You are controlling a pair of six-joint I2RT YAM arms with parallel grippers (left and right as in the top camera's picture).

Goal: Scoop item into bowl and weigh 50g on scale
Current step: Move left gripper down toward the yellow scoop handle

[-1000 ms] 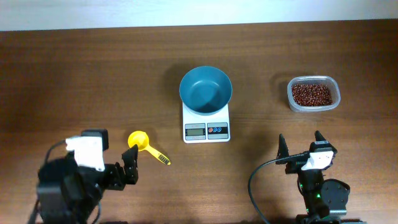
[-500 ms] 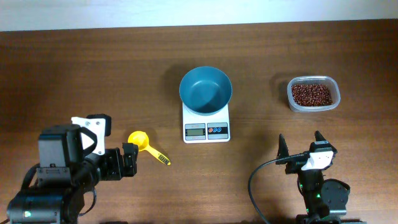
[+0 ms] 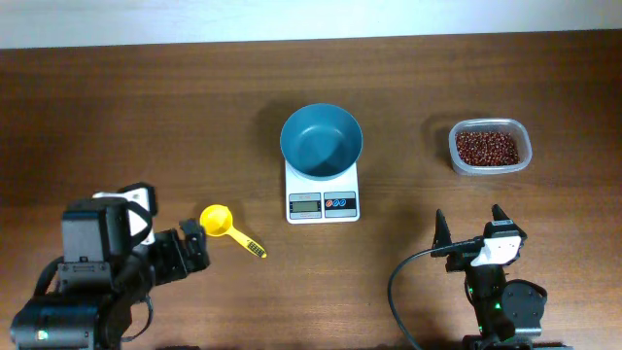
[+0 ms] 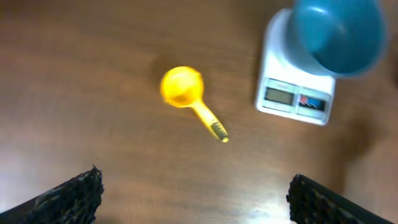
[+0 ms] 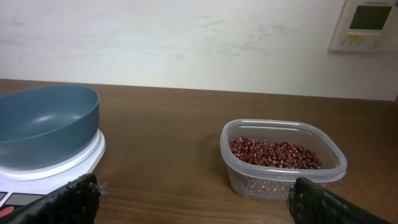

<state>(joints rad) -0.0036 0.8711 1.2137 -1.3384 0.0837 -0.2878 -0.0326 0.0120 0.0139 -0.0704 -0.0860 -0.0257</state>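
Note:
I should keep lowering my left gripper until its open fingers are on both sides of the cup's rim [image 3: 202, 218], then close it. The yellow scoop [image 3: 227, 227] lies open side up, clear of the scale.
The teal bowl [image 3: 322, 141] sits empty on the white scale [image 3: 323, 204] at mid-table. Reddish-brown beans [image 3: 487, 146] fill a clear tub [image 3: 520, 158] at the right. A yellow scoop [image 3: 216, 220] lies left of the scale, handle pointing to the front right. My left gripper [image 3: 197, 246] hangs open just left of the scoop's cup, holding nothing; its wrist view looks down on the scoop [image 4: 182, 86], scale [image 4: 292, 99] and bowl [image 4: 339, 34]. My right gripper [image 3: 469, 226] stands open near the front edge, facing the beans [image 5: 273, 154] and bowl [image 5: 46, 124].
A black cable [image 3: 397, 292] loops beside the right arm's base. A pale wall with a white control panel [image 5: 367, 25] rises behind the table's far edge.
The left arm has changed its pose, and its gripper has moved slightly back and left, staying close to the scoop. The right arm, bowl, scale and tub have not moved.

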